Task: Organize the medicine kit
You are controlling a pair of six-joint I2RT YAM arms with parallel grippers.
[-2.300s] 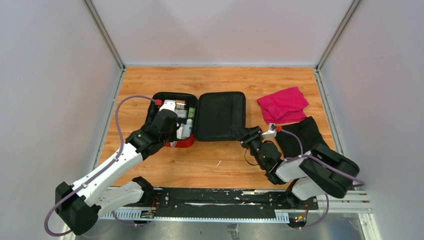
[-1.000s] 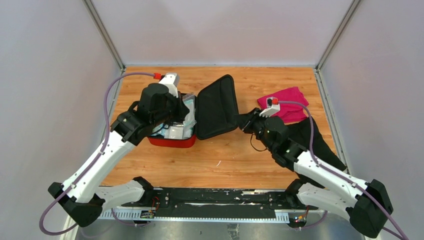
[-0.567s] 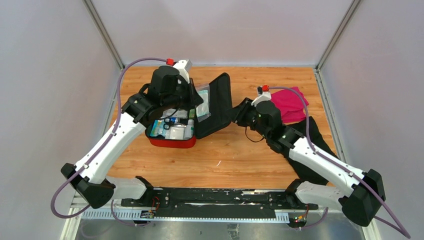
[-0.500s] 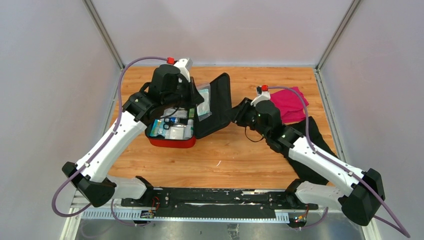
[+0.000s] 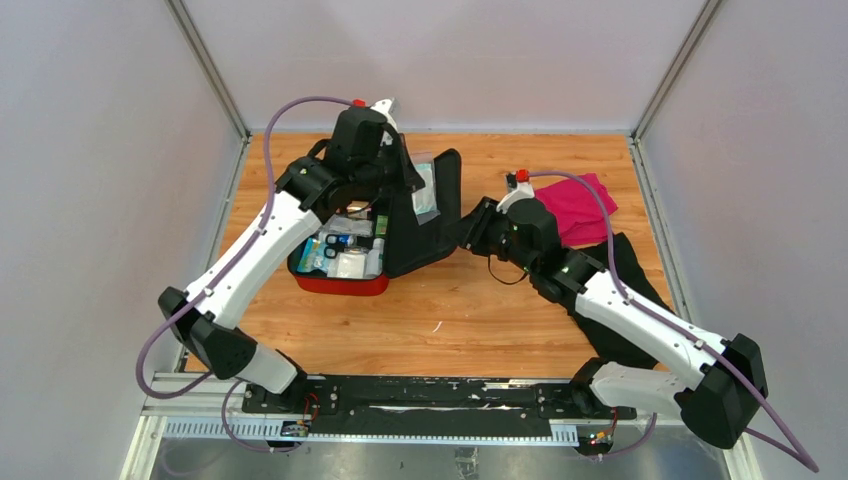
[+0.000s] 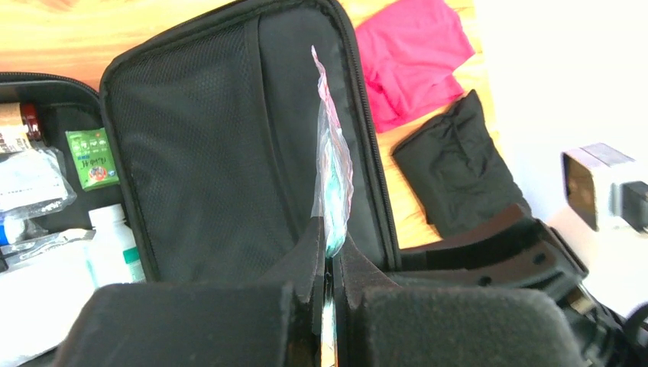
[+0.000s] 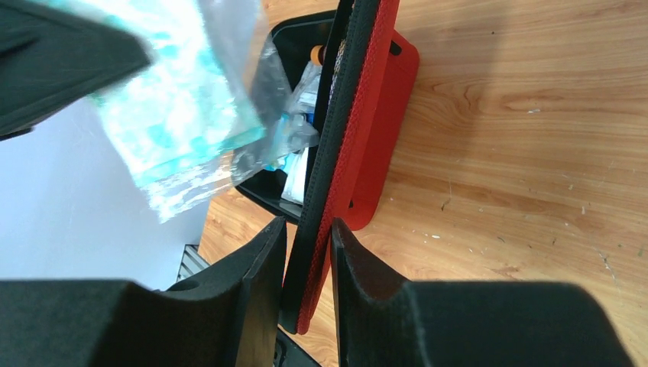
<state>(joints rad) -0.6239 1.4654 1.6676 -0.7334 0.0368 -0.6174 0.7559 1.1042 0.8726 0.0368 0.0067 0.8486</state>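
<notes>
The clear packet (image 6: 334, 172) hangs edge-on beside the mesh pocket's rim (image 6: 269, 126), so the robot's left gripper should now bring the packet down toward the pocket until it tucks in, and then let go.
The medicine kit (image 5: 340, 285) is a red zip case lying open, its tray full of packets and bottles. Its black-lined lid (image 5: 440, 215) is tilted up about halfway. My left gripper (image 5: 415, 185) hovers over the lid's inner side, shut on a flat clear packet (image 6: 330, 168) with teal contents. In the left wrist view that gripper (image 6: 329, 237) pinches the packet's lower edge in front of the lid's mesh lining (image 6: 206, 145). My right gripper (image 7: 308, 233) straddles the lid's red-and-black edge (image 7: 348, 130); its jaws are parted, with a slim gap on the black side.
A magenta cloth (image 5: 575, 205) lies at the back right, and a black cloth (image 5: 625, 265) sits in front of it under my right arm. Inside the tray are a white bottle (image 6: 115, 245) and a green sachet (image 6: 92, 157).
The lid has swung from lying flat open to about half raised. My left arm lifted the packet up and farther back beside the lid. My right gripper's jaws have narrowed around the lid's edge.
</notes>
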